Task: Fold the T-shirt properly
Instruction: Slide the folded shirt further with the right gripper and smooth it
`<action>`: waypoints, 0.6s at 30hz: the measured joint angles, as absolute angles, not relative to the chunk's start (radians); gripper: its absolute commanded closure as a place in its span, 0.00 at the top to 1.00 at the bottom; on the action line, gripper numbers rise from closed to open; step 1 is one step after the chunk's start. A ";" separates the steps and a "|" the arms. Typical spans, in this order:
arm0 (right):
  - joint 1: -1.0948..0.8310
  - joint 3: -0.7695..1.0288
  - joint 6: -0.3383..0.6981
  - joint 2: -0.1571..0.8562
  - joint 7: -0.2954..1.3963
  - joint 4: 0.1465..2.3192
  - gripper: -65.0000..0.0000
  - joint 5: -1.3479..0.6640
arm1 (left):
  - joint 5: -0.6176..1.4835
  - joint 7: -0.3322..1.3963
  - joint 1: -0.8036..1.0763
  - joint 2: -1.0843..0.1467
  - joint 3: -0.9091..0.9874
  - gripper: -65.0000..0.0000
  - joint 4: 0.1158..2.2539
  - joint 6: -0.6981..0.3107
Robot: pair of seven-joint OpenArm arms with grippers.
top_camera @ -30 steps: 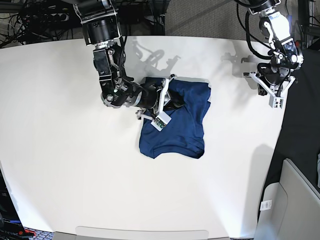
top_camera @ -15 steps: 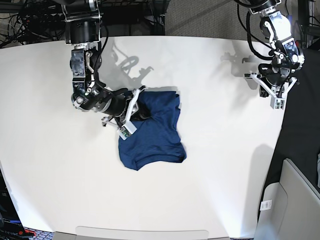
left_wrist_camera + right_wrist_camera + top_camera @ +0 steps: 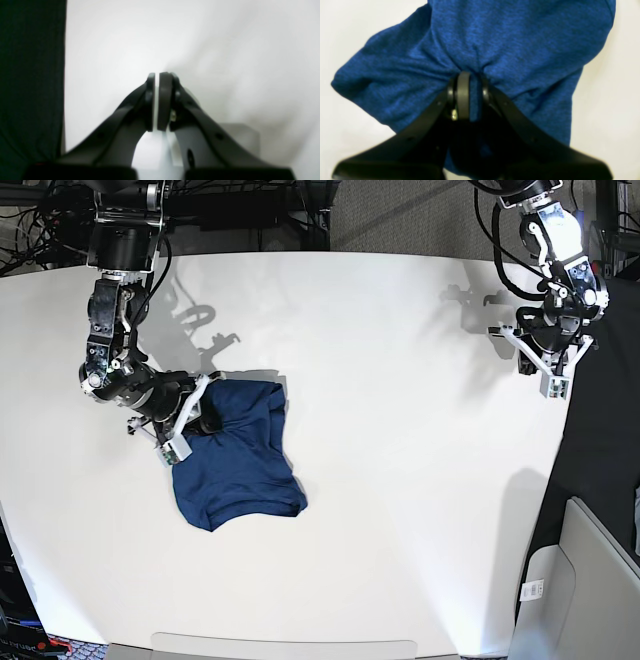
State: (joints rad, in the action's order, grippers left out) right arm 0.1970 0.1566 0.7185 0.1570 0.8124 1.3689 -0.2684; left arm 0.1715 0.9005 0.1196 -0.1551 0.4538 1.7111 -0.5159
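Observation:
The T-shirt's near edge point(image 3: 246, 392) is bunched up and slanted where my right gripper pinches it. I should pull that fabric back with my right gripper and make it straight before letting go.
The T-shirt point(image 3: 238, 455) is a bunched, folded dark blue bundle lying left of the middle of the white table point(image 3: 400, 510). My right gripper point(image 3: 203, 418) sits at its upper left edge, shut on a pinch of fabric. In the right wrist view the blue knit of the T-shirt point(image 3: 495, 45) gathers into creases between the fingertips of the right gripper point(image 3: 469, 87). My left gripper point(image 3: 545, 350) hovers near the table's right edge, far from the shirt. In the left wrist view the pads of the left gripper point(image 3: 156, 100) stand together with nothing between them.
A dark floor strip point(image 3: 600, 430) runs beyond the table's right edge, with a grey bin point(image 3: 580, 590) at the lower right. Cables point(image 3: 40, 230) lie behind the table's far left corner.
My right arm has dragged the T-shirt leftward across the table, from the middle to the left part. The left arm has stayed in place.

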 measured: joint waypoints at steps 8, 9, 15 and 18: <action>0.197 0.238 0.714 0.201 0.820 1.367 0.07 -0.260 | 0.171 0.900 0.120 -0.155 0.454 0.02 1.711 -0.516; 0.197 0.240 0.714 0.200 0.822 1.367 0.07 -0.258 | 0.171 0.900 0.120 -0.155 0.454 0.02 1.711 -0.516; 0.216 0.240 0.695 0.159 0.844 1.366 0.07 -0.231 | 0.171 0.900 0.119 -0.155 0.454 0.02 1.711 -0.516; 0.227 0.240 0.691 0.129 0.843 1.366 0.07 -0.212 | 0.170 0.904 0.121 -0.152 0.454 0.02 1.728 -0.516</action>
State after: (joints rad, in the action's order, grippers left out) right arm 0.2272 0.2401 0.6907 0.1287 0.8433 1.3659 -0.2123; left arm 0.1703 0.9043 0.1207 -0.1524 0.4538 1.7275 -0.5156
